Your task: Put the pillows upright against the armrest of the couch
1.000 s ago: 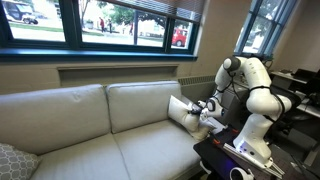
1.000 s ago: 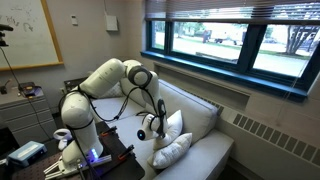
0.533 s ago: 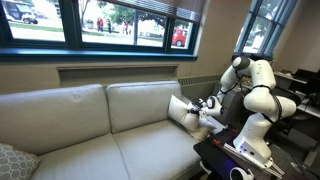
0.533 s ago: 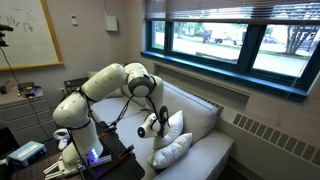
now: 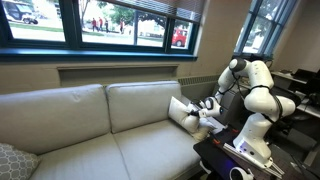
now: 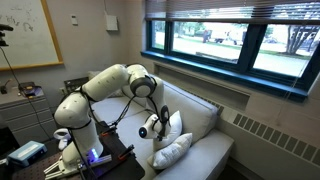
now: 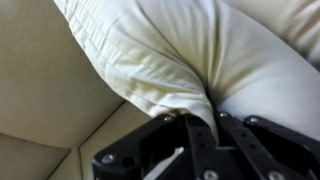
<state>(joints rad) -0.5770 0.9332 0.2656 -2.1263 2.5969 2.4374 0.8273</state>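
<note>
The held pillow [image 6: 175,128] leans close against the second pillow [image 6: 173,151]. I should first lift the held pillow back from the armrest with my gripper, then lower it upright next to the second pillow.
At the couch's [image 5: 90,120] end by the robot, a cream pillow [image 5: 183,110] stands tilted up. My gripper [image 5: 203,108] is shut on that pillow's edge. The wrist view shows the pillow's [image 7: 170,50] fabric bunched into a fold between my closed fingers, gripper [image 7: 213,120]. In an exterior view the held pillow [image 6: 176,124] leans upright beside my gripper [image 6: 158,126], and a second cream pillow [image 6: 172,150] lies flatter on the seat just below it. The armrest is beside the pillows.
A grey patterned pillow [image 5: 12,160] lies at the couch's opposite end. A dark table [image 5: 230,160] holding the robot's base stands right beside the couch. Windows [image 5: 100,25] run along the wall behind the couch's back cushions [image 5: 60,105].
My upper arm has shifted slightly. The gripper stays shut on the pillow, which has barely moved.
</note>
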